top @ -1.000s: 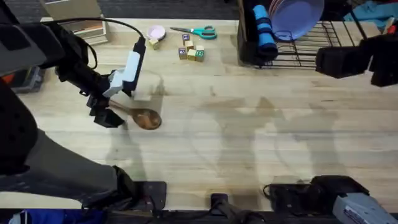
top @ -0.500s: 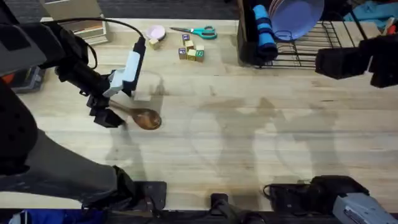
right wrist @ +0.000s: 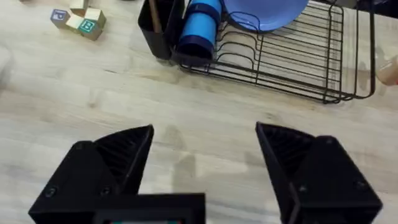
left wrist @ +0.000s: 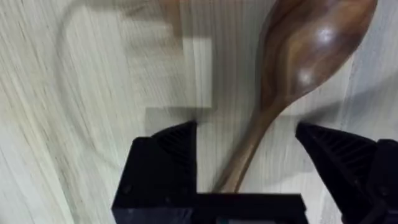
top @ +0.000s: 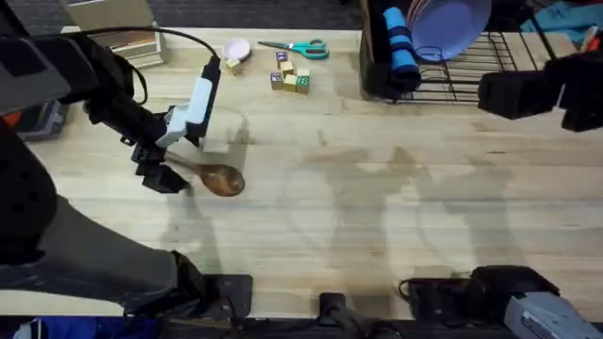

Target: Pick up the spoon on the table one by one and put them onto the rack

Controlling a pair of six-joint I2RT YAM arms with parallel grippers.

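The brown wooden spoon (top: 221, 179) will lean with its bowl sticking out when the robot lowers it handle-first, because the black holder (top: 379, 58) is narrow and open at the top.
The brown wooden spoon (top: 215, 176) lies flat on the table (top: 358, 207) at the left, its bowl (left wrist: 311, 43) pointing right. My left gripper (top: 158, 171) is down at the handle end and open. In the left wrist view the slim handle (left wrist: 249, 146) runs between the two black fingers (left wrist: 165, 158) without touching either. The black wire rack (top: 462, 71) stands at the back right, also seen ahead in the right wrist view as the rack (right wrist: 286, 56). My right gripper (right wrist: 205, 158) hovers open and empty in front of it, dark in the overhead view as the right gripper (top: 499, 94).
The rack holds a purple plate (top: 452, 24) and a blue cylinder (top: 399, 42) beside its black holder (right wrist: 155, 25). Teal scissors (top: 300, 47), small coloured blocks (top: 289, 79) and a pink dish (top: 236, 49) lie along the back edge. A beige box (top: 113, 28) sits back left.
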